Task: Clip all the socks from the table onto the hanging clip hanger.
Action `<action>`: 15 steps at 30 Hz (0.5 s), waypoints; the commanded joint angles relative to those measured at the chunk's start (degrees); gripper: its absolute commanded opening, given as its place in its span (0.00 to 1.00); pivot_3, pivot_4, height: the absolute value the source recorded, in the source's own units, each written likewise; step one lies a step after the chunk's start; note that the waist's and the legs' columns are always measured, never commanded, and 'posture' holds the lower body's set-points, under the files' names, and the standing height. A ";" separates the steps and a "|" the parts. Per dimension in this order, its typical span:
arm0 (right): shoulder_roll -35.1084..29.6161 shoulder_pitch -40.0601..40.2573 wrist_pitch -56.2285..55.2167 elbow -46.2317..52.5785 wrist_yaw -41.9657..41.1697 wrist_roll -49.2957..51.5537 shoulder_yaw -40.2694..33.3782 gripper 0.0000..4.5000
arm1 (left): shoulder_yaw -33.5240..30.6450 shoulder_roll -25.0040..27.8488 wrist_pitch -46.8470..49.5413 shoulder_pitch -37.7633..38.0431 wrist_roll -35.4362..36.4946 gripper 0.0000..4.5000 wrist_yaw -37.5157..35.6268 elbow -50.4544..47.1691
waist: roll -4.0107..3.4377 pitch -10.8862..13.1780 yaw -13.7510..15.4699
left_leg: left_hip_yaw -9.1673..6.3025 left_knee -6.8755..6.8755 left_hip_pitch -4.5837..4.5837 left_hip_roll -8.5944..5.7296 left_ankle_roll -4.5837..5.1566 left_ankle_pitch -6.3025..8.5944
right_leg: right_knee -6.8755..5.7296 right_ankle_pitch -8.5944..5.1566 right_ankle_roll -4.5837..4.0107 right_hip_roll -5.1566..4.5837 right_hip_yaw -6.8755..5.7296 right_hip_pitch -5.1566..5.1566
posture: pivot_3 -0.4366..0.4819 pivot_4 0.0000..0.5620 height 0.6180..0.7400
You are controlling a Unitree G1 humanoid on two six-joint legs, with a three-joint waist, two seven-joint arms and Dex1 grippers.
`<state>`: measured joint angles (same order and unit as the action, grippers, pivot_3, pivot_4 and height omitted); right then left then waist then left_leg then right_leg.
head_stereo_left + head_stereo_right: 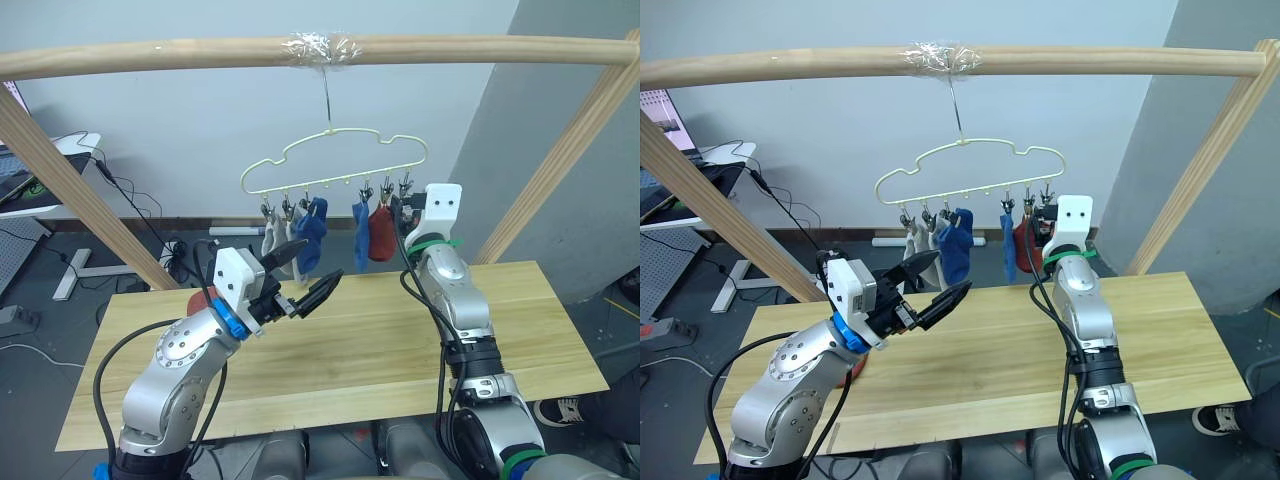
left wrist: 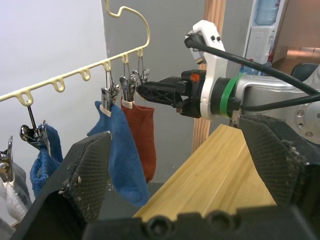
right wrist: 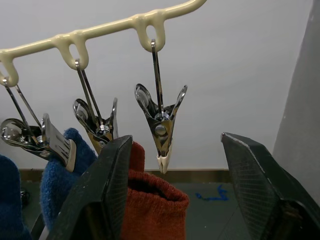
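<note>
The closed tip below the empty end clip's flared handles (image 3: 179,101) will open for the rust-red sock when the robot squeezes those handles, which stand apart, together.
The pale-yellow clip hanger (image 1: 335,165) hangs by its hook from the wooden pole. Clipped on it are light grey socks (image 1: 270,238), two blue socks (image 1: 312,232) (image 1: 360,236) and a rust-red sock (image 1: 381,232). Another rust-red sock (image 1: 197,299) lies on the table (image 1: 380,340), partly hidden behind my left arm. My left gripper (image 1: 308,273) is open and empty, above the table just below the blue socks. My right gripper (image 3: 175,142) is raised to the hanger's right end, open, with the empty end clip (image 3: 161,127) between its fingers beside the clipped rust-red sock (image 3: 150,200).
A round wooden pole frame (image 1: 200,52) spans the top, with slanted legs at the left (image 1: 70,190) and right (image 1: 560,160) of the table. Behind the table on the left are a desk and cables (image 1: 130,200).
</note>
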<state>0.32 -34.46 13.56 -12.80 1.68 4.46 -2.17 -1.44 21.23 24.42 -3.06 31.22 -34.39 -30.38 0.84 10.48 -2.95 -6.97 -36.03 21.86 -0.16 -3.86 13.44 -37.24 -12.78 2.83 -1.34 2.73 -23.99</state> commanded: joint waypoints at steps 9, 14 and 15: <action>0.17 -5.80 -5.71 -4.57 -0.48 -0.03 -0.82 0.65 | 0.84 0.51 -1.80 -0.50 -1.12 1.00 -0.40 -1.69 | 0.00 0.00 0.04 | 0.00 0.01 0.01 0.00 0.00 0.00 | 0.02 0.03 -0.05 0.00 0.00 0.00 | 0.51 0.20 1.00; 0.23 -5.75 -6.02 -4.52 -0.49 0.19 -1.00 0.65 | 1.23 0.37 -1.90 -0.25 -1.13 1.00 -0.04 -1.94 | 0.00 0.00 0.05 | 0.00 0.01 0.01 0.00 0.00 0.00 | 0.01 0.03 -0.04 0.00 0.00 0.00 | 0.51 0.22 1.00; 0.26 -5.75 -6.06 -4.53 -0.43 0.19 -1.03 0.62 | 1.24 0.39 -1.93 -0.22 -1.10 1.00 -0.02 -1.93 | 0.00 0.00 0.05 | 0.00 0.01 0.00 0.00 0.00 0.00 | 0.00 0.03 -0.04 0.00 0.00 0.00 | 0.51 0.22 1.00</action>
<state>0.41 -38.87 9.12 -18.44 1.33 4.59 -3.10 -0.33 21.33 23.51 -3.05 30.08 -34.41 -30.38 0.84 10.48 -2.90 -6.98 -36.02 21.86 -0.16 -3.86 13.44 -37.24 -12.75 2.79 -1.34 2.73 -23.99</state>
